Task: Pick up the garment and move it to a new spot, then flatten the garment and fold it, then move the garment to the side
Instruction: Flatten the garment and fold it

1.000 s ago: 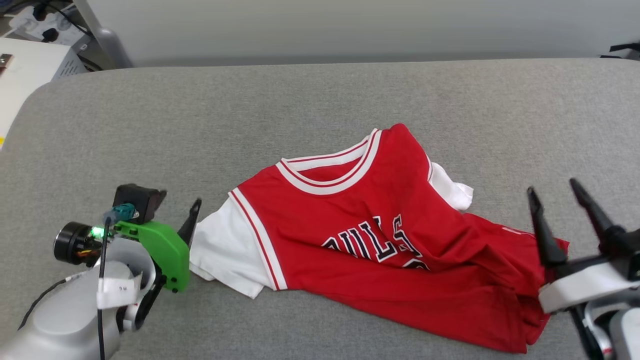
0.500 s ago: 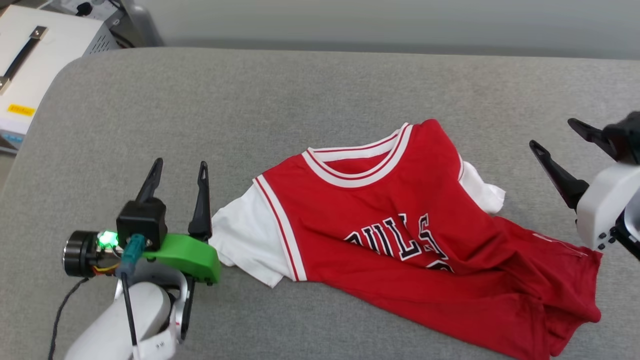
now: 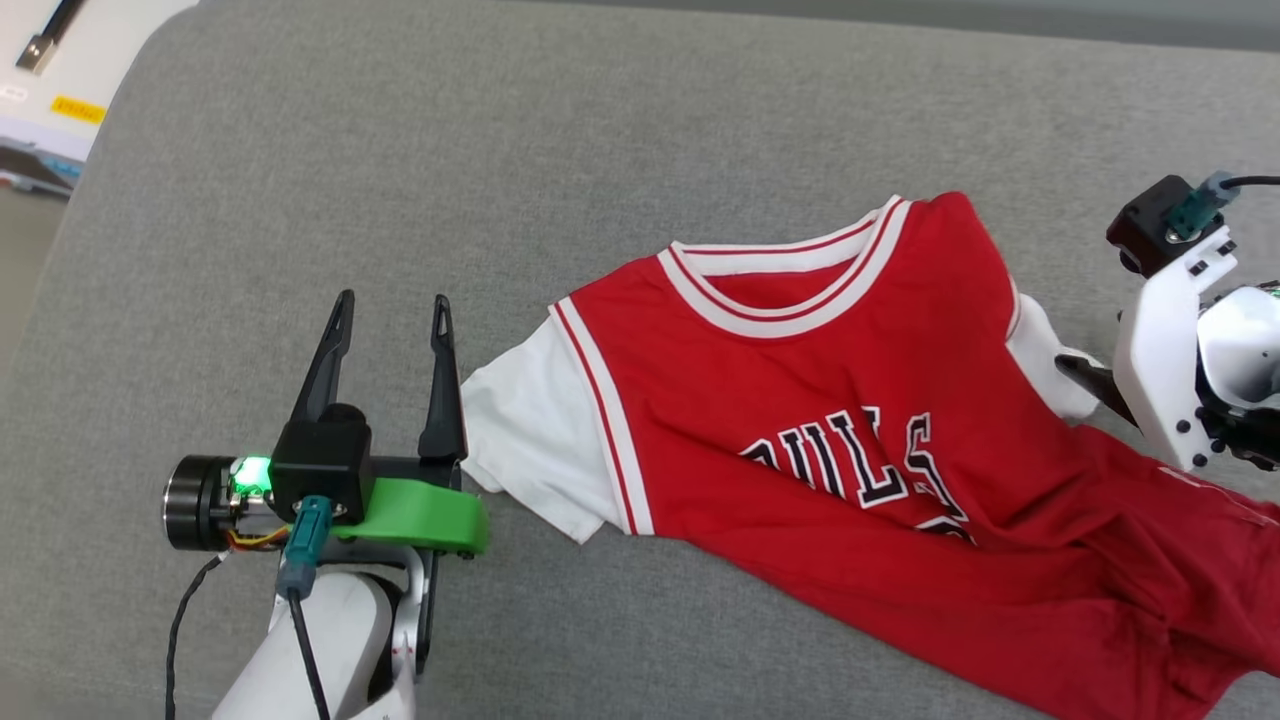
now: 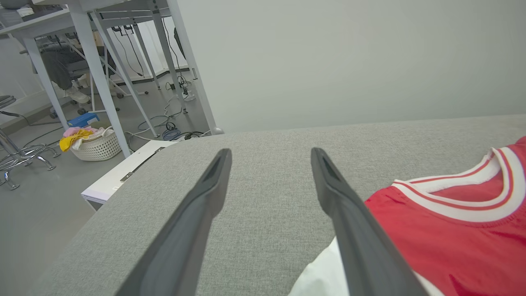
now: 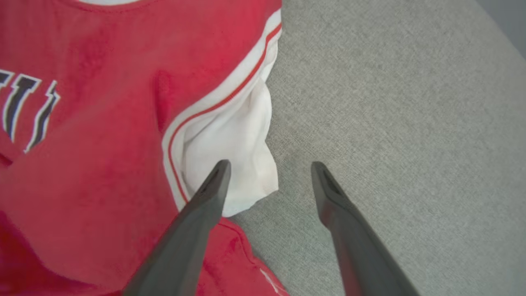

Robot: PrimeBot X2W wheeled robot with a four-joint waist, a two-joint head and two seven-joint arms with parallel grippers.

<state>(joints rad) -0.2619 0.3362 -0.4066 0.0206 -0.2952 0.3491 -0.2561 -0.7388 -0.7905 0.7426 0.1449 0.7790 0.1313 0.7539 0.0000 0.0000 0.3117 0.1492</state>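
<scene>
I expect the garment to show a hidden number when I pull the crumpled sleeve (image 3: 1048, 358), because black print is cut off at a fold (image 3: 948, 529) below the letters.
The garment (image 3: 850, 450), a red jersey with white sleeves, striped trim and black letters, lies rumpled on the grey cushion, collar toward the far side. My left gripper (image 3: 392, 305) stands open just left of the left white sleeve (image 3: 530, 440), fingers pointing away, nothing between them; the left wrist view shows the left gripper (image 4: 271, 152) over bare cushion with the garment (image 4: 452, 230) at its right. My right gripper (image 5: 271, 166) is open above the edge of the crumpled right sleeve (image 5: 234, 156), one finger over the cloth, the other over cushion. Its white wrist (image 3: 1165, 350) hangs at the right.
The grey cushion (image 3: 500, 150) spreads wide on all sides of the jersey. A white box (image 3: 60, 60) sits off its far left corner. Beyond the cushion are table legs (image 4: 98, 74), a laundry basket (image 4: 96, 146), cables on the floor and a pale wall.
The camera has tilted down. My right gripper left the jersey's lower hem and now points down over the right sleeve. My left gripper turned so both fingers stand beside the left sleeve.
</scene>
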